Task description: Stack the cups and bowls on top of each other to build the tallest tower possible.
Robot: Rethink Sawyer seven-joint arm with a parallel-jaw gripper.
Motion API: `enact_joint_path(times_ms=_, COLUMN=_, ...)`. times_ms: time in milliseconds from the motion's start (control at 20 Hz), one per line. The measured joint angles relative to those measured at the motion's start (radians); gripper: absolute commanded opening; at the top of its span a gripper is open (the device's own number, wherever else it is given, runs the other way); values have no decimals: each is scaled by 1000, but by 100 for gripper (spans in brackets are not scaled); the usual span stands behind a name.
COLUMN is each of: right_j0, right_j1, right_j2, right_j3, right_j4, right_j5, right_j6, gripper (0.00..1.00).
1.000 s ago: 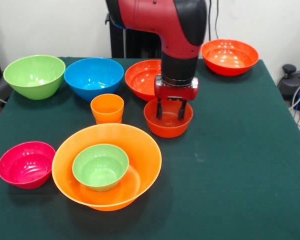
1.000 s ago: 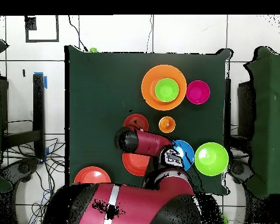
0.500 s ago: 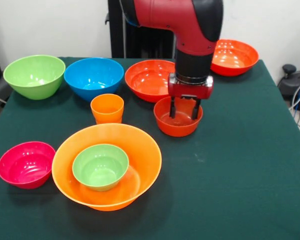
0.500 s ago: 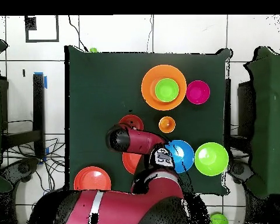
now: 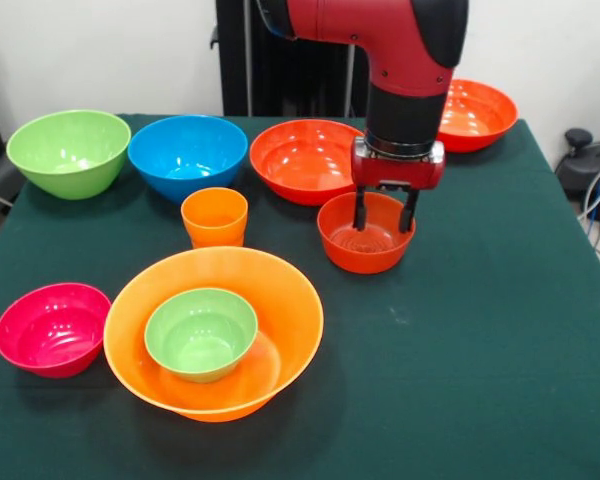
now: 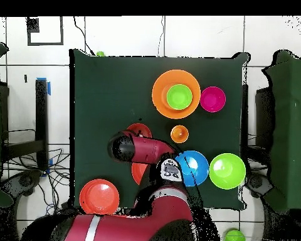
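The small green bowl (image 5: 201,335) has space (image 5: 270,348) around it inside the largest orange bowl, so I expect it to tip when I lower the small red-orange bowl in.
My gripper (image 5: 384,214) hangs with its fingers spread, both dipped into the small red-orange bowl (image 5: 366,240), the right finger close to its right rim. The bowl stands on the table. It also peeks out from under the arm in the overhead view (image 6: 139,129). The orange cup (image 5: 215,217) stands upright to the left. The largest orange bowl (image 5: 280,300) sits at the front with the small green bowl (image 5: 201,332) inside it. The translucent green cup does not show in the front view.
A pink bowl (image 5: 52,328) sits at the front left. A large green bowl (image 5: 69,151), a blue bowl (image 5: 187,155) and a red-orange bowl (image 5: 302,158) line the back. Another red-orange bowl (image 5: 480,112) sits at the back right corner.
My gripper has moved to the right, and the small red-orange bowl has slid right with it, away from the orange cup. The other bowls have not moved.
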State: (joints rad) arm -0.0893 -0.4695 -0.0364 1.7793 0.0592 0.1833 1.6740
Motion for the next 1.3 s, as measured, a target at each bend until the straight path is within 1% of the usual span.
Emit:
enact_joint_path(times_ms=150, right_j0=2, right_j1=-28, right_j2=-2, right_j3=0, right_j4=0, right_j5=53, right_j6=0, gripper=100)
enact_joint_path(times_ms=250, right_j0=4, right_j1=-38, right_j2=-4, right_j3=0, right_j4=0, right_j5=69, right_j6=0, gripper=100)
enact_joint_path(times_ms=300, right_j0=7, right_j1=-59, right_j2=-6, right_j3=-1, right_j4=0, right_j5=108, right_j6=0, gripper=100)
enact_joint_path(times_ms=450, right_j0=6, right_j1=-89, right_j2=-2, right_j3=-2, right_j4=5, right_j5=156, right_j6=0, gripper=100)
enact_joint_path(times_ms=600, right_j0=1, right_j1=-107, right_j2=7, right_j3=-2, right_j4=15, right_j5=174, right_j6=0, gripper=100)
enact_joint_path(times_ms=950, right_j0=-2, right_j1=-114, right_j2=47, right_j3=-3, right_j4=54, right_j5=174, right_j6=0, gripper=100)
enact_joint_path(times_ms=1150, right_j0=-2, right_j1=-101, right_j2=60, right_j3=-3, right_j4=56, right_j5=157, right_j6=0, gripper=100)
enact_joint_path(times_ms=1250, right_j0=-2, right_j1=-87, right_j2=64, right_j3=-3, right_j4=56, right_j5=138, right_j6=0, gripper=100)
enact_joint_path(times_ms=1300, right_j0=-2, right_j1=-70, right_j2=66, right_j3=-5, right_j4=56, right_j5=113, right_j6=0, gripper=100)
